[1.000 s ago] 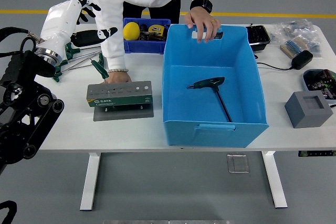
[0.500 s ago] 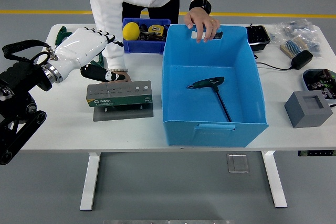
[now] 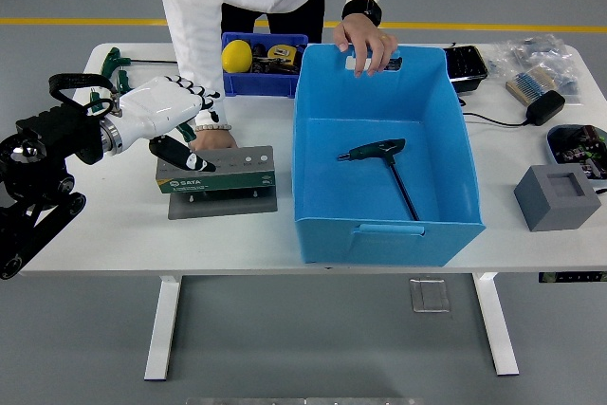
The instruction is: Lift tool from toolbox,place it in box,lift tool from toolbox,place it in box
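The T-handle tool [image 3: 187, 131] will slide straight up and out with its stem hanging down when I lift, because round holes [image 3: 248, 158] run along the flat top of the tool holder.
A grey and green tool holder [image 3: 216, 173] stands on the table left of the big blue box [image 3: 379, 225]. A green T-handle wrench [image 3: 384, 160] lies inside the blue box. My left hand [image 3: 178, 119], white with black fingertips, hovers over the holder's left end, open, its fingers spread and its thumb pointing down at the holder's top. It holds nothing. More green T-handle tools [image 3: 115, 63] lie at the table's back left, partly hidden by my arm. A person presses one hand [image 3: 211, 138] on the holder and grips the blue box's far rim with the other hand [image 3: 365, 43].
A small blue bin [image 3: 263, 65] with a yellow ball and tools sits at the back. On the right are a black tray [image 3: 467, 64], bagged parts [image 3: 533, 56], a black adapter [image 3: 545, 106] and a grey foam block [image 3: 558, 196].
My left hand came down from the table's back left and moved right, ending over the holder's left end. The person's hands and the blue box stayed put.
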Controlling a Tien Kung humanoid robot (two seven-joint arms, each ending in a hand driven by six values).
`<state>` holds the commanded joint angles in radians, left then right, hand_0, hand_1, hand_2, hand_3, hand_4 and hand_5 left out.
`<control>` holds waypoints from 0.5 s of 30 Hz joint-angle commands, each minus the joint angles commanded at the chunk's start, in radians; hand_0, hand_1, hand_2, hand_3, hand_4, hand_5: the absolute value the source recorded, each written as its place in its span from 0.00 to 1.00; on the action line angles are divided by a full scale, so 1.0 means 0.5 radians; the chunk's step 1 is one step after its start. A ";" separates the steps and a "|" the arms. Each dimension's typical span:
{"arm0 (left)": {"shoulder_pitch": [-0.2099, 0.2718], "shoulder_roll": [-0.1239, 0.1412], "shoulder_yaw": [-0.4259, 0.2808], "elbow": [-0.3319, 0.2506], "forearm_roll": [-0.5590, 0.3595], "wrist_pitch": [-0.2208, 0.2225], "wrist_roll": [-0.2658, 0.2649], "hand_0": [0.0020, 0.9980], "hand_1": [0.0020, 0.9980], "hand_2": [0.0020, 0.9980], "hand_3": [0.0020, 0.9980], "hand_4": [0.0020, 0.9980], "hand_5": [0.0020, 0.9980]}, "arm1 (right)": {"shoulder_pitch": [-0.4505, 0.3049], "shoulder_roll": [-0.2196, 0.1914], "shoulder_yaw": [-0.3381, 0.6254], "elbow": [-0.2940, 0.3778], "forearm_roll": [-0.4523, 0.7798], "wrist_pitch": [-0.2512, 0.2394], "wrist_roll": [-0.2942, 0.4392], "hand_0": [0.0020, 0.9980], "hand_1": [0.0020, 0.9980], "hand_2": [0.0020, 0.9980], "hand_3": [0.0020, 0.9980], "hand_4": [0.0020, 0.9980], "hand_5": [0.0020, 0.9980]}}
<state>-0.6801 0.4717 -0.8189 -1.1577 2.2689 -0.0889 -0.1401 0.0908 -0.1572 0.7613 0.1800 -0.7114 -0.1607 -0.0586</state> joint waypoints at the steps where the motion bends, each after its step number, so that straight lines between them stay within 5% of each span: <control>1: -0.010 0.000 0.013 0.006 0.000 -0.009 0.002 0.85 0.91 0.93 0.64 1.00 0.63 | 0.000 -0.001 -0.002 0.000 0.002 0.000 0.000 0.61 0.58 0.68 0.67 0.87 0.95; 10: -0.125 0.023 0.203 0.020 0.000 -0.115 0.017 0.85 0.83 0.80 0.60 1.00 0.63 | 0.003 -0.006 -0.009 0.000 -0.002 0.004 -0.001 0.61 0.58 0.68 0.66 0.87 0.95; 15: -0.147 0.021 0.241 0.002 0.000 -0.304 0.062 0.85 0.83 0.80 0.60 1.00 0.63 | 0.004 -0.007 0.002 0.000 -0.010 0.007 -0.003 0.61 0.58 0.68 0.66 0.87 0.95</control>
<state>-0.7535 0.4822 -0.6982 -1.1568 2.2689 -0.2410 -0.1090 0.0928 -0.1606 0.7624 0.1800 -0.7165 -0.1571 -0.0599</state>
